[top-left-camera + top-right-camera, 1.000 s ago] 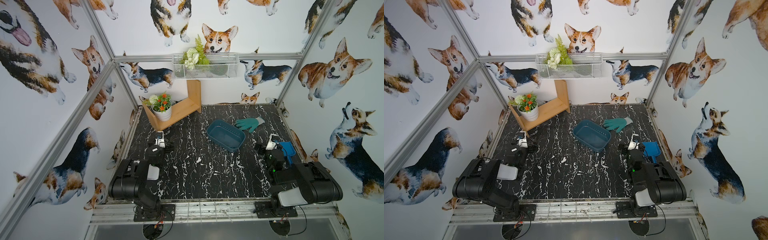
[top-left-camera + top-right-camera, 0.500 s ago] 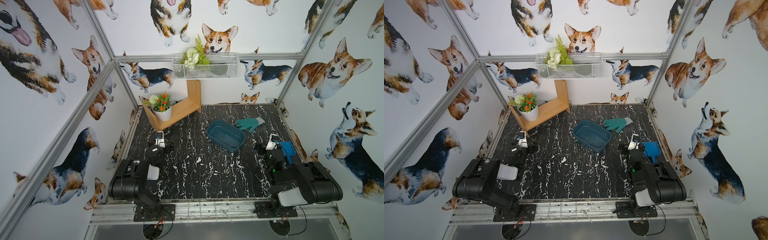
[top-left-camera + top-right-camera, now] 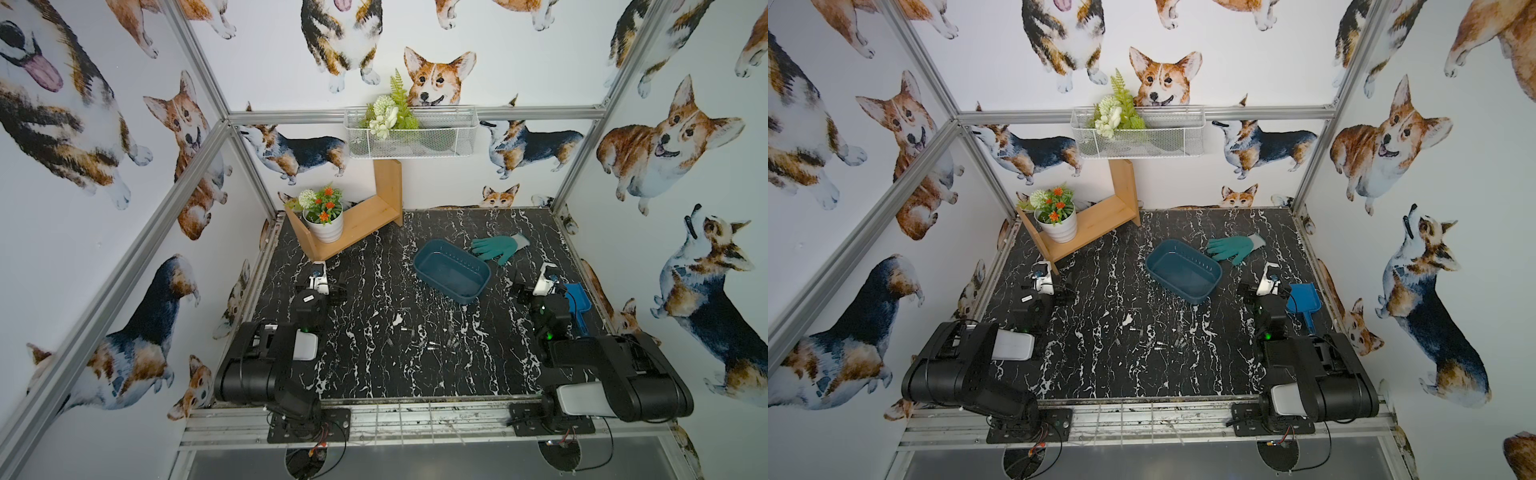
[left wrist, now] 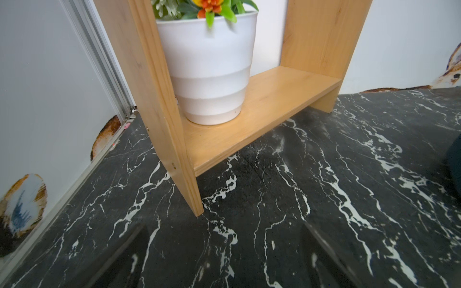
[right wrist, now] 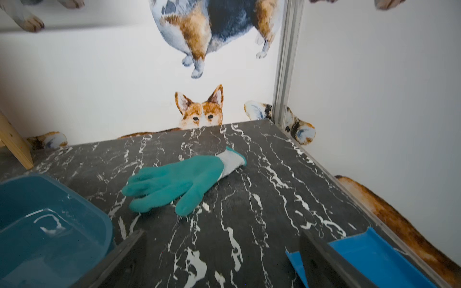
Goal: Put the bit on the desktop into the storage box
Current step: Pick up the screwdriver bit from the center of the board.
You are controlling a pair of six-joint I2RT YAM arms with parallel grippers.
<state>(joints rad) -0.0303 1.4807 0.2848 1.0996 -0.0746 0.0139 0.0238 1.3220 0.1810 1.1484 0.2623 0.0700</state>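
Note:
Next, I swing my left gripper toward the middle while my right gripper takes a bit (image 3: 452,340), because my left gripper faces the wooden shelf's leg (image 3: 314,254), away from the bits.
Several small silvery bits (image 3: 432,344) lie scattered on the black marble desktop (image 3: 374,374) toward its front middle; both top views show them (image 3: 1158,345). The teal-blue storage box (image 3: 452,270) sits behind them, right of centre, with nothing visible inside it (image 5: 37,224). My left gripper (image 3: 320,290) hovers low at the left, facing the wooden shelf, open with only marble between its fingers (image 4: 119,261). At the right, beside the box, my right gripper (image 3: 542,291) is open too, and nothing sits between its fingers (image 5: 324,261). Neither wrist view shows the bits.
A green glove (image 3: 498,248) lies just behind the box. A bright blue dustpan (image 3: 579,301) rests by the right gripper near the right wall. A wooden shelf (image 3: 365,224) with a white flower pot (image 3: 324,226) stands at the back left. A wire basket (image 3: 409,135) hangs on the back wall.

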